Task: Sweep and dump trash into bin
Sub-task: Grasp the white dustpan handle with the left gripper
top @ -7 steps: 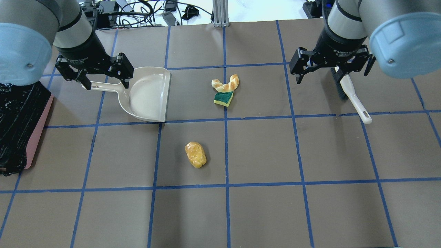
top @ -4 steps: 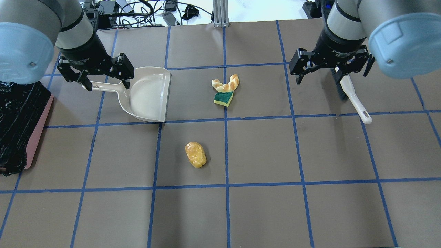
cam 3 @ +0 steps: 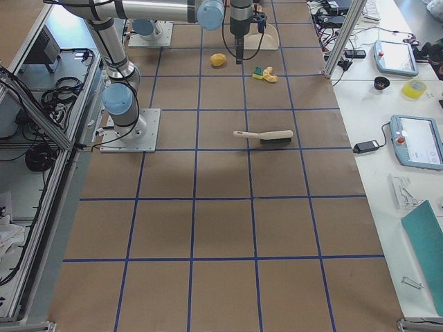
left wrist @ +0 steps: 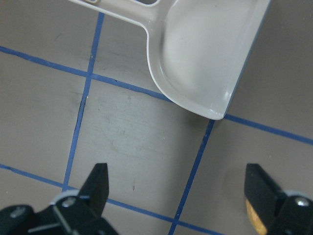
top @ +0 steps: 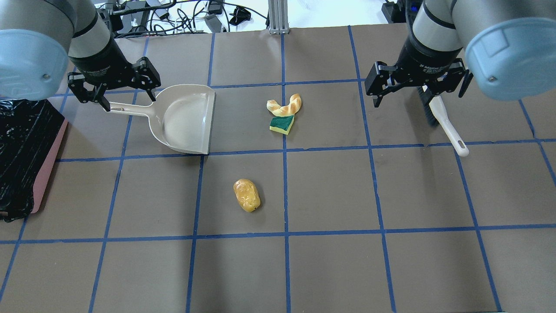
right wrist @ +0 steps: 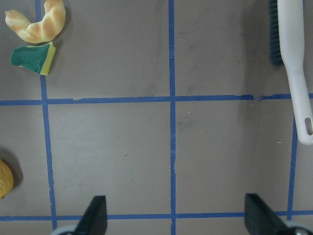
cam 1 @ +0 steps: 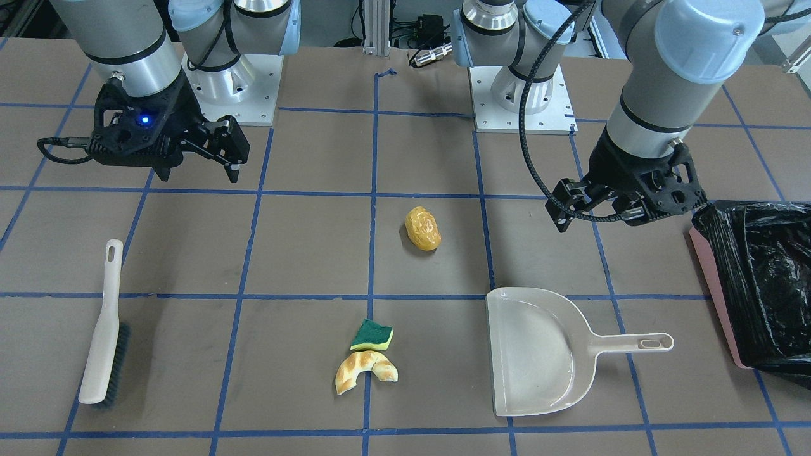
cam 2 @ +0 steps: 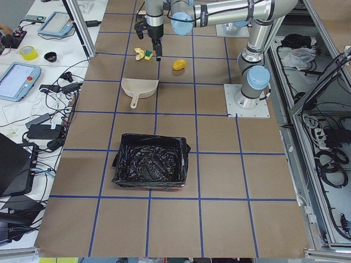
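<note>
The beige dustpan (cam 1: 541,351) has a wide pan with a raised rim (cam 1: 576,310), so I expect it to keep all the trash together as I carry it to the bin.
The trash lies loose on the table: a potato-like lump (top: 246,195) (cam 1: 423,228), and farther off a green-topped sponge piece (top: 282,124) (cam 1: 371,335) touching a croissant piece (top: 285,105) (cam 1: 364,370). The bin (top: 45,174) (cam 1: 716,285), pink-sided with a black bag, stands at the table's left end. My left gripper (top: 128,99) (cam 1: 627,218) is open and empty, above the handle of the beige dustpan (top: 186,119) (left wrist: 205,54). My right gripper (top: 419,93) (cam 1: 196,174) is open and empty, above the white-handled brush (top: 443,121) (right wrist: 293,63).
The dustpan (cam 1: 538,354) lies flat with its open mouth toward the trash. The brush (cam 1: 101,342) lies flat near the table's right side. Cables and equipment sit beyond the table's far edge. The table is brown with a blue tape grid.
My left gripper has shifted a little to the left and farther away over the dustpan handle, which now shows more. The right gripper and all objects have stayed still.
</note>
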Motion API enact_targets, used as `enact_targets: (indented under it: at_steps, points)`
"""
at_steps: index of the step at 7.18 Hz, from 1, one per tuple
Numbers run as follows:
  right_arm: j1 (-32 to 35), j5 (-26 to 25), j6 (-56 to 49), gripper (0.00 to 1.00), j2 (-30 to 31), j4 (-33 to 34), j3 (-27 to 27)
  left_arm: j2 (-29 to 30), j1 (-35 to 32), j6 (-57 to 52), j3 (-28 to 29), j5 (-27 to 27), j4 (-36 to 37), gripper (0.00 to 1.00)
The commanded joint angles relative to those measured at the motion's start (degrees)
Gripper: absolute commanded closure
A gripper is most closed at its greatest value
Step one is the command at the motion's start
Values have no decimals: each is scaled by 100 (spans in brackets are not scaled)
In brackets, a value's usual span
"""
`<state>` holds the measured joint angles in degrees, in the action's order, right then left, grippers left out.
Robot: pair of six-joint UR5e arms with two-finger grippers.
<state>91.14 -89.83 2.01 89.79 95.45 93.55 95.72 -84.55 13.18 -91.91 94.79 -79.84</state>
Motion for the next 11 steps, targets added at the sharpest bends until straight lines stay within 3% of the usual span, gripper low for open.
enact_targets:
  at_steps: [1, 4, 6, 7, 9, 10, 11]
  points:
    - [0, 9, -8, 0, 12, 0, 5, 165, 549, 1406, -2, -56, 206, 0]
    - [-9, 9, -17, 0, 21, 0, 5, 419, 676, 2985, 76, -494, 223, 0]
    - [-9, 0, -25, 0, 13, 0, 5, 770, 676, 4140, 77, -453, 380, 0]
    - [0, -17, -104, 0, 12, 9, 5, 964, 676, 5036, 85, -435, 869, 0]
    - [-87, -61, -577, 0, -31, 35, 5, 1385, 746, 5352, 382, -208, 1286, 0]
    - [-131, -61, -614, 0, -49, 53, 14, 1631, 851, 5527, 611, -137, 1078, 6]
    - [-306, -96, -884, 0, -58, 44, 40, 1834, 930, 5555, 917, 204, 780, 2]
